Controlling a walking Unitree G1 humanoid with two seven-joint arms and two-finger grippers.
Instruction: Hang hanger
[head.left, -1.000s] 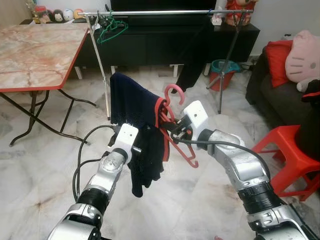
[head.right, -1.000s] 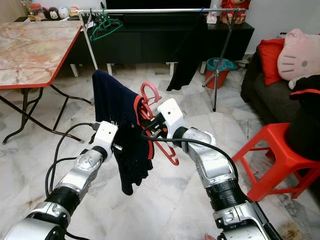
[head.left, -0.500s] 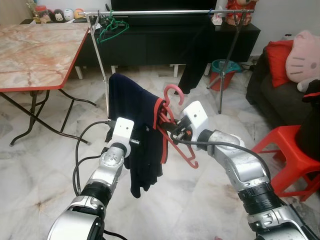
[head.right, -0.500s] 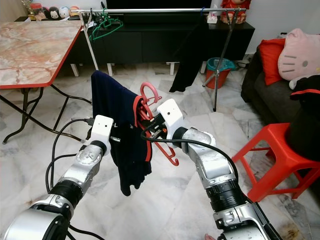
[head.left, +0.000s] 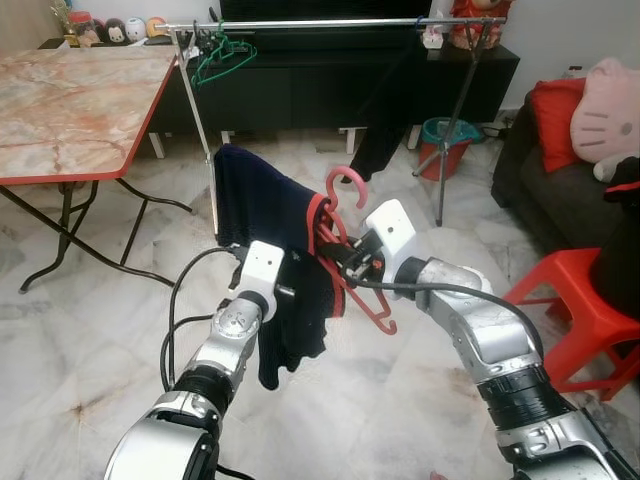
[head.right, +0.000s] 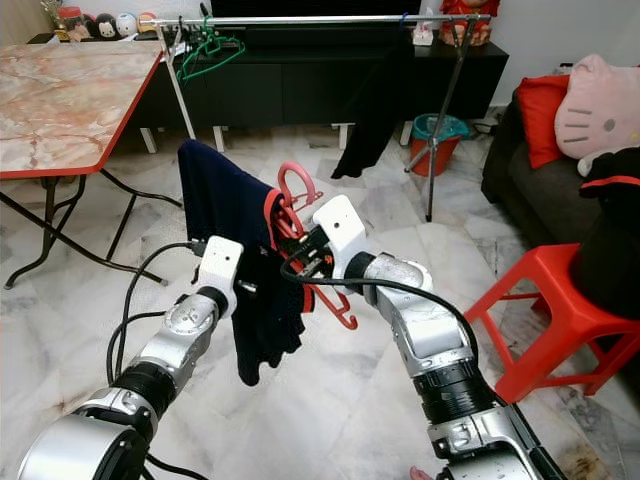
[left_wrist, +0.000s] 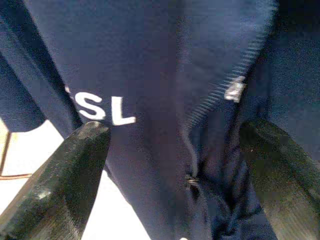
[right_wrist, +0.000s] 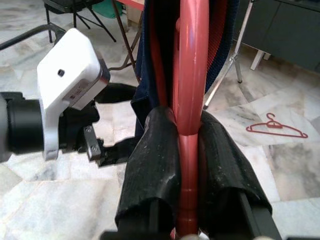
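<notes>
My gripper will make the navy shirt (head.left: 262, 200) slip off and hang limp when it pulls, since the red hanger's lower end (head.left: 384, 322) sticks out past the red trim.
A red plastic hanger (head.left: 346, 189) carries a navy shirt (head.left: 258, 200) with red collar trim, held mid-air in front of me. My right gripper (head.left: 336, 252) is shut on the hanger's neck; in the right wrist view its fingers (right_wrist: 150, 165) clamp the red bar (right_wrist: 190, 65). My left gripper (left_wrist: 175, 145) is open, pressed up to the shirt's lower front, with navy fabric lettered "SL" between its fingers (left_wrist: 65, 185). The clothes rail (head.left: 330, 23) stands farther off, across the room.
Green hangers (head.left: 222, 55) and a black garment (head.left: 385, 120) hang on the rail. A red-edged marble table (head.left: 70, 100) is on the left, a red stool (head.left: 580, 310) and sofa on the right. A red bucket (head.left: 440, 135) sits by the rail's leg. Another red hanger (right_wrist: 276, 130) lies on the floor.
My left gripper has shifted slightly right, closer into the shirt's front. The right gripper keeps its hold on the hanger in almost the same place.
</notes>
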